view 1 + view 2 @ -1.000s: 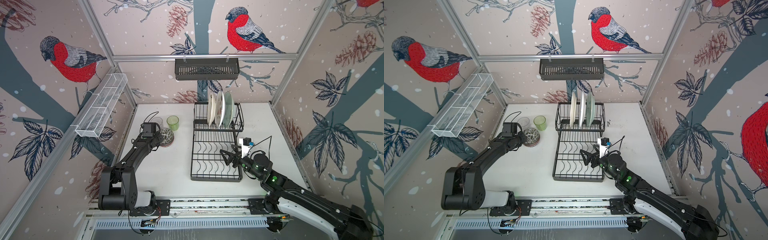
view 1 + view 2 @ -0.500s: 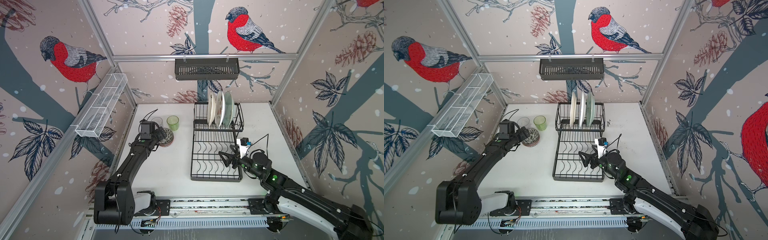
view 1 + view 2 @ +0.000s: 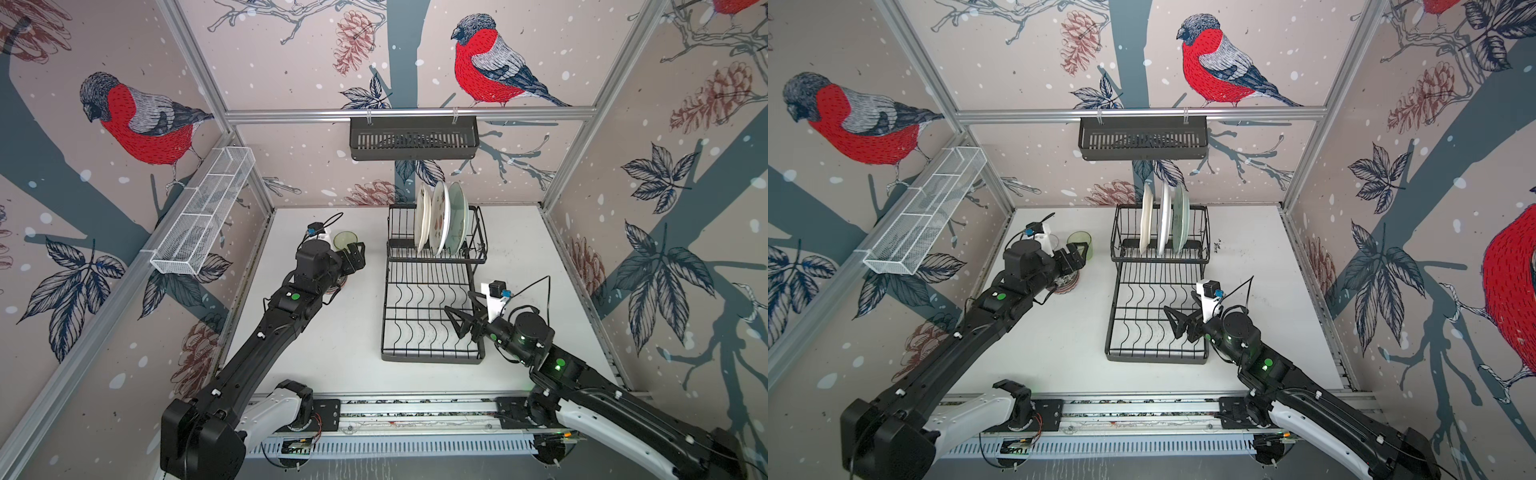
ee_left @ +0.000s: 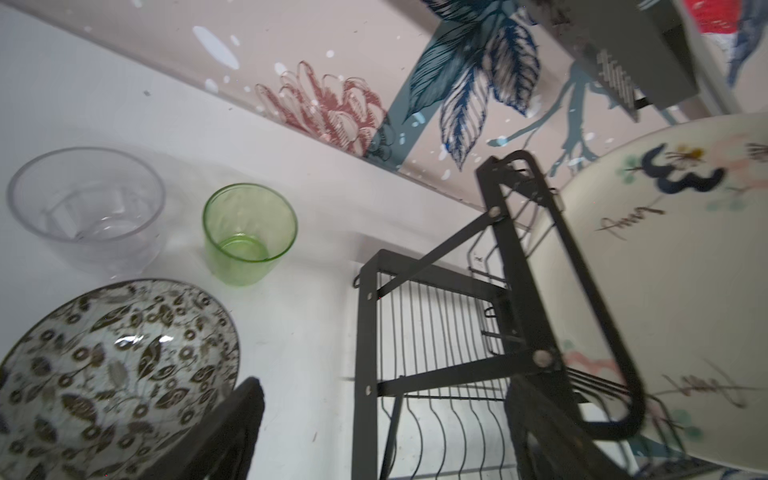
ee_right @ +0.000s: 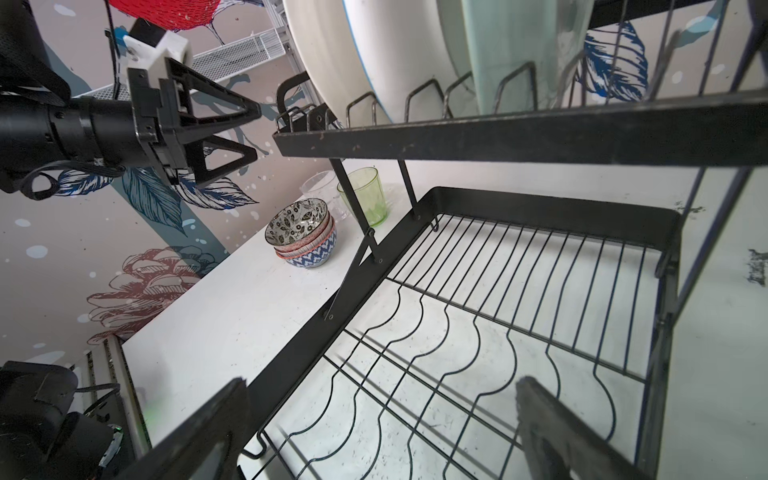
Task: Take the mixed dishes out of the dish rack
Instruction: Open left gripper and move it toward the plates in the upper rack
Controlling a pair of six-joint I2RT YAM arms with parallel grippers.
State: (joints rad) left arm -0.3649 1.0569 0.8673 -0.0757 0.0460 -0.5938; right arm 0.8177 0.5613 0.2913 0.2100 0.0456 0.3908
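Note:
I can see a gap [image 3: 1155, 227] between the nearest plate and the next one. My left gripper should keep moving toward the nearest plate's front edge [image 3: 1142, 249] until both fingers straddle it.
The black wire dish rack [image 3: 432, 359] [image 3: 1156, 357] holds three plates [image 3: 440, 218] [image 3: 1165, 216] upright in its raised section; its flat tray is bare. On the table left of the rack are stacked patterned bowls [image 5: 303, 232] [image 4: 116, 365], a green tumbler [image 3: 345, 239] [image 4: 249, 232] and a clear tumbler [image 4: 87, 203]. My left gripper [image 3: 355, 255] [image 4: 386, 436] hangs open above the bowls, beside the green tumbler, pointing at the rack and holding nothing. My right gripper [image 3: 459, 307] [image 5: 374, 432] is open and empty over the tray's right side.
A black slotted basket [image 3: 413, 139] hangs on the back wall above the plates. A long white mesh basket [image 3: 203, 212] is fixed to the left wall. The nearest plate [image 4: 665, 291] shows painted marks. A metal rail [image 3: 415, 409] runs along the front edge.
My left gripper has opened, risen off the bowl stack and swung right toward the rack. The right arm has barely moved.

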